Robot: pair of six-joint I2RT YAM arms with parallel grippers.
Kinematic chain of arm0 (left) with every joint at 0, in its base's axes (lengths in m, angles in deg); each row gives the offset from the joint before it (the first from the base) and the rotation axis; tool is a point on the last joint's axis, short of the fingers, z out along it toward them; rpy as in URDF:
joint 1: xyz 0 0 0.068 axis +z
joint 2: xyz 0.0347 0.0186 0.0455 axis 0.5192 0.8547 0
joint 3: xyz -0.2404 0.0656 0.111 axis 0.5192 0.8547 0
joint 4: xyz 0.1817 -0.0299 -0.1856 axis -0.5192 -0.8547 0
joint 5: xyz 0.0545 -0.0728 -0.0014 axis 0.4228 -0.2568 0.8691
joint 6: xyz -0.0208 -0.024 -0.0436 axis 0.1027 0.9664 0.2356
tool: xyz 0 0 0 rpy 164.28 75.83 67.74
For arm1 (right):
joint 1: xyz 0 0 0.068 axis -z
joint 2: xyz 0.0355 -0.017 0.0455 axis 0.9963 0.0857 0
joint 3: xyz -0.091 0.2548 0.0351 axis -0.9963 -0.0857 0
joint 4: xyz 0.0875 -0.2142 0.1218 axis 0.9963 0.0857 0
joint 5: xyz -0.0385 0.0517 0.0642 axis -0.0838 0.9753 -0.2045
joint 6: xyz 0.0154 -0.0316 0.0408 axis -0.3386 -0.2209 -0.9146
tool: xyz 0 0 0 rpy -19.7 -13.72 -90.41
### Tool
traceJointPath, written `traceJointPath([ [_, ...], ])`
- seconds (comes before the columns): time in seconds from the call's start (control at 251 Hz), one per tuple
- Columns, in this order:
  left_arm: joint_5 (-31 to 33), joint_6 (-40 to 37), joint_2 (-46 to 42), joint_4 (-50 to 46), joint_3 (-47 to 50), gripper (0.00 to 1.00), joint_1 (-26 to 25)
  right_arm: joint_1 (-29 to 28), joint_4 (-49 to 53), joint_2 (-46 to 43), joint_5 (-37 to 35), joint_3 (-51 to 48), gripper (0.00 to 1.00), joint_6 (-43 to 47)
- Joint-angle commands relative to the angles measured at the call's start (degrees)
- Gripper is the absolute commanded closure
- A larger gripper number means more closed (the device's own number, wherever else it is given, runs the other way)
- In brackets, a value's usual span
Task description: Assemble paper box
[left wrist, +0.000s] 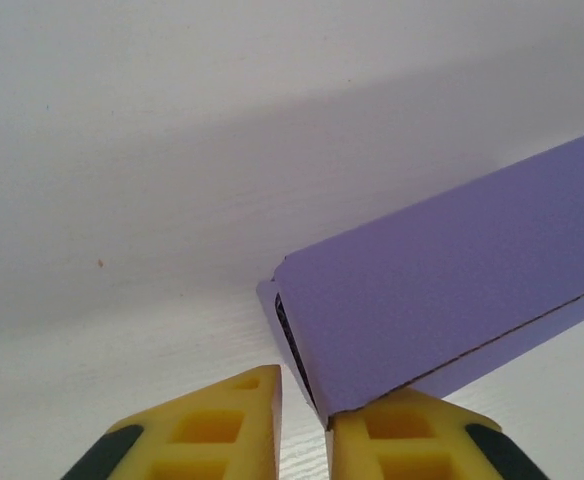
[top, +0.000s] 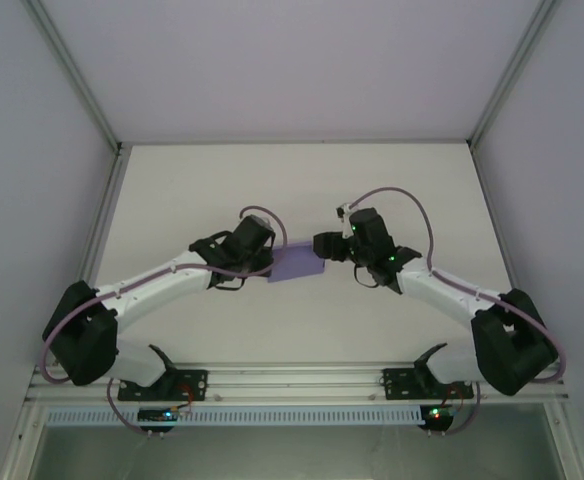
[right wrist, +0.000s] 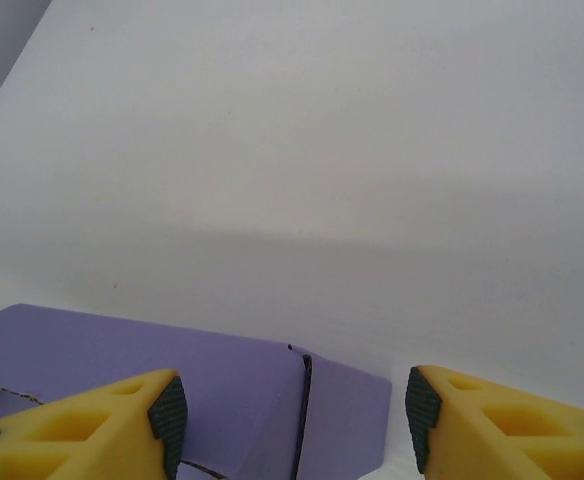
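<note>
The robot should close the left gripper's parted fingers against the corner of the paper box beside them, because a dark slit [left wrist: 292, 340] gapes at that end of the box, while the right gripper braces the box's other end [right wrist: 347, 415].
The paper box [top: 298, 265] is a small flat lavender-purple box lying on the white table between both grippers. In the left wrist view its end [left wrist: 452, 290] shows a dark slit, and its near corner rests against my right-hand yellow finger [left wrist: 402, 430]. My left gripper [left wrist: 304, 400] [top: 272, 258] has its jaws a narrow gap apart, with bare table showing between them. My right gripper [right wrist: 292, 410] [top: 322, 246] stands wide open over the box's other end [right wrist: 122, 360], where an end flap [right wrist: 347, 410] sits slightly ajar along a dark seam.
The white table [top: 292, 190] is enclosed by pale walls with metal frame posts [top: 107, 190] at the left and right. Both arm bases are bolted to a rail [top: 292, 382] at the near edge.
</note>
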Motion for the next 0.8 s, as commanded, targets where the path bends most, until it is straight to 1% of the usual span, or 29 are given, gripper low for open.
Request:
traceJointPath([
  [0.0,-4.2,-2.5,0.2,-6.1,-0.4,0.77,-0.2,-0.3,2.5,2.2,-0.8,-3.4,0.39,-0.4],
  [0.116,-7.4,-5.5,-2.4,-6.1,-1.8,0.64,0.4,-0.4,0.3,2.2,-0.3,-6.4,0.39,-2.2],
  [0.152,-8.7,-6.6,-3.4,-7.8,-2.4,0.59,0.8,-0.4,-0.2,2.4,-0.2,-6.9,0.39,-2.5],
  [0.224,-10.9,-8.2,-5.7,-8.1,-3.3,0.51,1.8,-0.5,0.2,2.9,-0.3,-7.1,0.39,-2.7],
  [0.303,-13.1,-8.5,-7.6,-8.3,-3.9,0.45,3.2,-0.4,0.4,3.4,-0.6,-7.7,0.40,-3.3],
  [0.351,-14.7,-8.4,-8.6,-7.8,-4.0,0.36,4.3,-0.3,0.2,3.6,-0.3,-8.0,0.40,-3.8],
  [0.399,-15.9,-8.1,-9.3,-6.9,-3.5,0.34,5.3,-0.4,0.0,3.8,0.0,-8.4,0.40,-4.3],
  [0.431,-16.3,-7.7,-9.6,-6.8,-3.1,0.31,6.0,-0.3,-0.2,4.0,0.0,-8.5,0.41,-4.3],
  [0.463,-16.6,-7.2,-9.5,-4.4,-2.6,0.29,6.7,-0.3,-0.1,4.1,0.0,-8.5,0.41,-4.5],
  [0.551,-17.7,-5.6,-7.5,-2.7,-2.1,0.29,9.5,-0.3,-0.1,4.5,0.2,-8.7,0.42,-4.7],
  [0.678,-22.2,-4.4,-4.0,-0.2,-0.9,0.36,13.6,-0.2,0.4,5.0,-0.1,-8.8,0.42,-5.3],
  [0.794,-24.9,-4.8,-3.6,3.2,2.6,0.38,14.3,0.0,0.7,5.3,-0.4,-8.9,0.42,-5.9],
])
